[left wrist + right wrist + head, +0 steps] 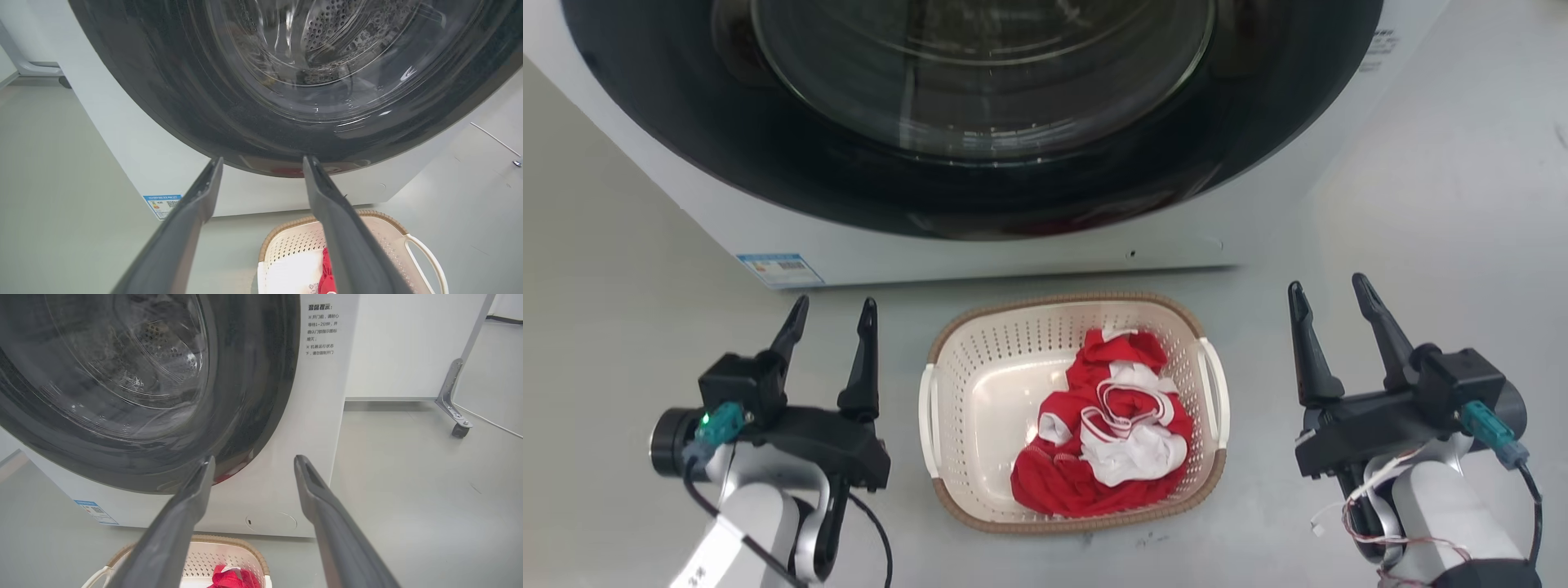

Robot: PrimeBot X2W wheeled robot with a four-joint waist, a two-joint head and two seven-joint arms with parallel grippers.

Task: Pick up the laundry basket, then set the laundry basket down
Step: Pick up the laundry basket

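Observation:
The red and white clothes (1111,431) sit bunched deep below the brown rim (1076,297), so they will stay put and come along when I pick up the laundry basket.
The laundry basket (988,384) is small, cream-white and perforated, with a brown woven-look rim and white side handles. It stands on the grey floor right in front of the washing machine, with red and white clothes (1111,425) bunched in its right half. My left gripper (835,314) hovers open to the basket's left, apart from its handle. On the other side my right gripper (1330,290) is open too, clear of the right handle. The basket's far rim (286,228) shows low in the left wrist view and its rim (229,540) low in the right wrist view.
A white front-loading washing machine (1013,245) with a big dark round door rises just behind the basket. Grey floor spreads left and right of it. A metal leg on a caster (459,428) stands at the far right by a white panel.

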